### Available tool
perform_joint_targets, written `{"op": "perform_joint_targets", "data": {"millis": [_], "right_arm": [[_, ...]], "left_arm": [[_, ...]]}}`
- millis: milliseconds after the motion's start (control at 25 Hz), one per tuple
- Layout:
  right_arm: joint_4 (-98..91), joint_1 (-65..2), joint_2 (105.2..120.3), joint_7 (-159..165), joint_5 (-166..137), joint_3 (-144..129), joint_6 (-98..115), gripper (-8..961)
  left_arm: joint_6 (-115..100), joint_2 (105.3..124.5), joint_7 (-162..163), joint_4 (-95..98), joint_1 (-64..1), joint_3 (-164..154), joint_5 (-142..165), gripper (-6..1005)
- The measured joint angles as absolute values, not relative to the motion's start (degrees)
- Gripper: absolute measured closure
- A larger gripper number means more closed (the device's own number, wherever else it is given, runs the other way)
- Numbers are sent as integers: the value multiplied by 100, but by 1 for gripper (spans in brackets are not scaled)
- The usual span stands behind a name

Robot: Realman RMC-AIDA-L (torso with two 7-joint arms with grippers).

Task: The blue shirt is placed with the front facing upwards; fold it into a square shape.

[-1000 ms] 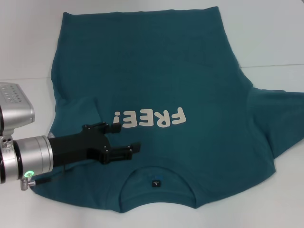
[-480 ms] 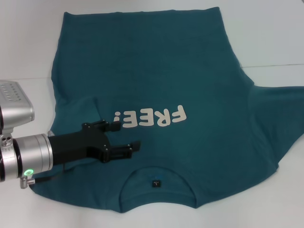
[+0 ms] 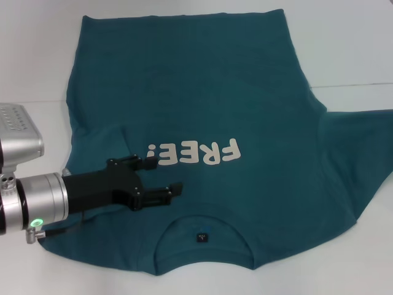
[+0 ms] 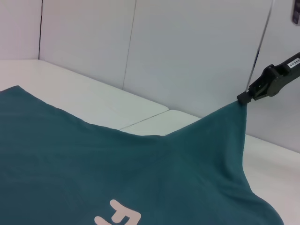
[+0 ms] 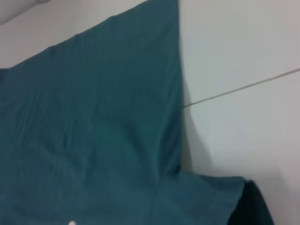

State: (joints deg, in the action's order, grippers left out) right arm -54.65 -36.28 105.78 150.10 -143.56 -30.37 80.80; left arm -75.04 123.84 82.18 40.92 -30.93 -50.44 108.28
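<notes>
My right gripper should keep folding inward, as it holds the sleeve (image 4: 241,112) by its tip and the shirt's body (image 3: 273,158) is flat beside the print, until the sleeve's tip lies there.
The blue shirt (image 3: 202,104) lies face up on the white table, its cream "FREE!" print (image 3: 195,153) and its collar (image 3: 202,236) toward me. Its left sleeve (image 3: 98,144) looks folded in over the body. My left gripper (image 3: 166,176) hovers open just above the shirt, between the print and the collar, holding nothing. The right gripper is outside the head view. In the left wrist view the right gripper (image 4: 243,98) is shut on the tip of the right sleeve (image 4: 229,136) and holds it lifted off the table. The right wrist view shows the shirt's side edge (image 5: 173,93).
The white table (image 3: 350,49) has a seam (image 3: 356,85) running across it past the shirt's right side. Pale wall panels (image 4: 187,51) stand behind the table.
The right sleeve has been drawn farther toward the right edge of the head view and raised, and its lower edge has pulled up. The left gripper has barely moved.
</notes>
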Motion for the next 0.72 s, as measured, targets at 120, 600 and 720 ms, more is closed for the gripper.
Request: {"op": "perform_joint_targets", "data": {"millis": [120, 600, 720], "right_arm": [[-5528, -3816, 10611, 15011, -14520, -3066, 8295, 954], [-5596, -4763, 10878, 15186, -15161, -3689, 8573, 954], [-5549, -4977, 10970, 15239, -15365, -3884, 8552, 954]], "left_arm": [[-7511, 12384, 8218, 4108, -3093, -5045, 10828, 122], [-7525, 12382, 8217, 4106, -3093, -5044, 10828, 123], [-7525, 12379, 8212, 4105, -3093, -5038, 10828, 123]]}}
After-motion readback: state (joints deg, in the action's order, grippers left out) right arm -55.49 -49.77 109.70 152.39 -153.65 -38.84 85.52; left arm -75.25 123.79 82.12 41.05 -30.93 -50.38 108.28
